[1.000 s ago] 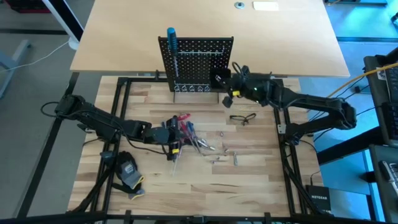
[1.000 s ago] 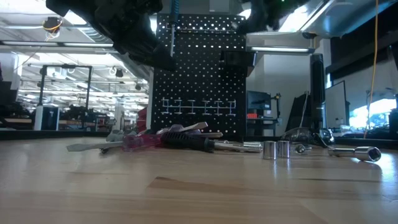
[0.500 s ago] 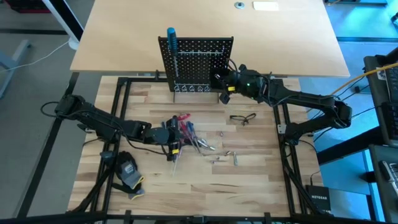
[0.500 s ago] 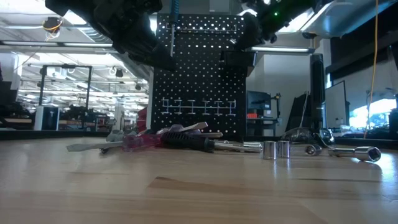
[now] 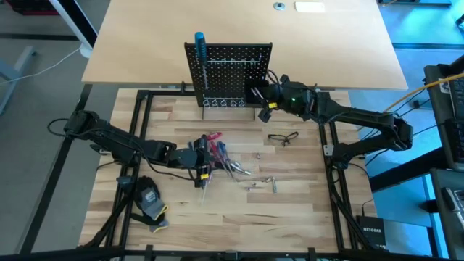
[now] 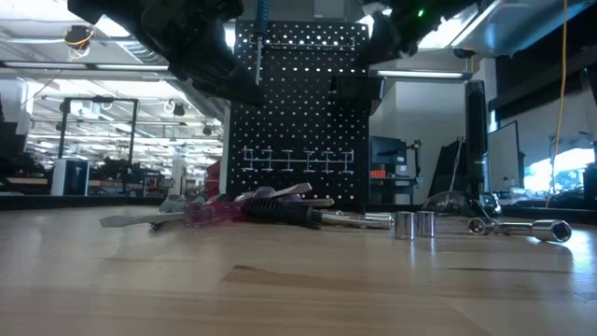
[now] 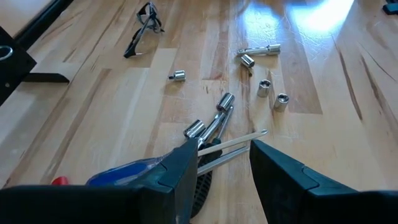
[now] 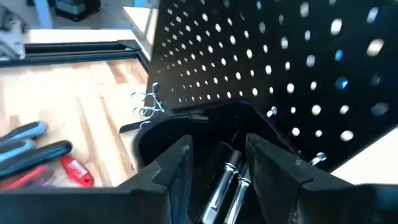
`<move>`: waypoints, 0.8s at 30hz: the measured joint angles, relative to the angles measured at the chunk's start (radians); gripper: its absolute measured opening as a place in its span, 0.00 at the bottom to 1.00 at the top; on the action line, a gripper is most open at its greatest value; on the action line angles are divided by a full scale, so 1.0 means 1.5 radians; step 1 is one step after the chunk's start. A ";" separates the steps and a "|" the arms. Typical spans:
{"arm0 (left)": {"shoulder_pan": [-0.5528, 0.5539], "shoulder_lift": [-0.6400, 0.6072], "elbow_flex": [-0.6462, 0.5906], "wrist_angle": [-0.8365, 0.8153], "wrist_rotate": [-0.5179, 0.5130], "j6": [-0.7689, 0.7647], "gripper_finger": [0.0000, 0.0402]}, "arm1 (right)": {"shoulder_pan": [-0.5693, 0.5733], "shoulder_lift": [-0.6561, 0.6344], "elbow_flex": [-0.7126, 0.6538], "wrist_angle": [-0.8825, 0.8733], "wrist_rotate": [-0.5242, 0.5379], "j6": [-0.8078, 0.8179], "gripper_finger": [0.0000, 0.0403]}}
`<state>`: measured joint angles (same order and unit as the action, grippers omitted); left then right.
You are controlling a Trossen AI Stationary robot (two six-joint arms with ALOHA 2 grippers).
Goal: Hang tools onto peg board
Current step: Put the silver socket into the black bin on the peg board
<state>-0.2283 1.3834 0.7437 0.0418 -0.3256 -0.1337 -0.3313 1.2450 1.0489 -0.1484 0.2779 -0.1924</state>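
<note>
The silver socket (image 7: 247,61) by the long silver piece lies free of the heap, so my right gripper keeps moving toward that socket (image 6: 478,226) and closes on it.
The black peg board (image 5: 230,72) stands upright at the table's far side, with a blue-handled screwdriver (image 5: 199,47) hanging at its left edge. My right gripper (image 8: 224,168) is open right above the small black bin (image 8: 186,130) at the board's right. Silver bits (image 8: 227,180) lie in the bin below the gap between its fingers. The other tools (image 5: 217,156), with red, blue and black handles, lie in a heap on the table. My left gripper (image 7: 227,165) hovers open above the heap, over a slim silver shaft (image 7: 233,143).
Loose silver sockets (image 7: 267,87) and a long silver piece (image 6: 532,227) lie right of the heap. Safety glasses (image 5: 283,137) lie near the right arm. A black-and-yellow glove (image 5: 150,199) lies at the near left. A row of wire hooks (image 6: 297,157) runs along the board's lower part.
My right gripper has edged toward the table's left, over the bin on the peg board. A small silver socket on the table has rolled a little toward the long silver piece. My left arm has kept still.
</note>
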 joint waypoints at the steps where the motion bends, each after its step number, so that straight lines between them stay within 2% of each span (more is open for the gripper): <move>1: 0.000 0.000 0.000 0.000 0.000 -0.001 0.34 | 0.010 -0.011 0.000 -0.005 0.001 -0.008 0.38; 4: 0.000 0.000 0.000 0.000 0.000 -0.007 0.34 | 0.053 -0.041 0.000 -0.039 0.005 -0.008 0.38; 9: 0.000 0.000 0.000 0.000 0.000 -0.011 0.34 | 0.147 -0.078 0.000 -0.147 -0.007 0.054 0.38; 17: 0.000 0.000 0.000 0.001 0.000 -0.011 0.34 | 0.304 -0.056 -0.006 -0.382 -0.080 0.201 0.38; 20: 0.000 0.000 0.000 0.001 0.000 -0.011 0.34 | 0.353 -0.042 -0.029 -0.395 -0.114 0.245 0.38; 24: 0.000 0.000 0.000 0.001 0.000 -0.011 0.34 | 0.406 -0.017 -0.062 -0.391 -0.146 0.251 0.38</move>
<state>-0.2283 1.3834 0.7435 0.0427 -0.3256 -0.1498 0.2777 1.2197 0.9552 -0.7356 0.0589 0.1844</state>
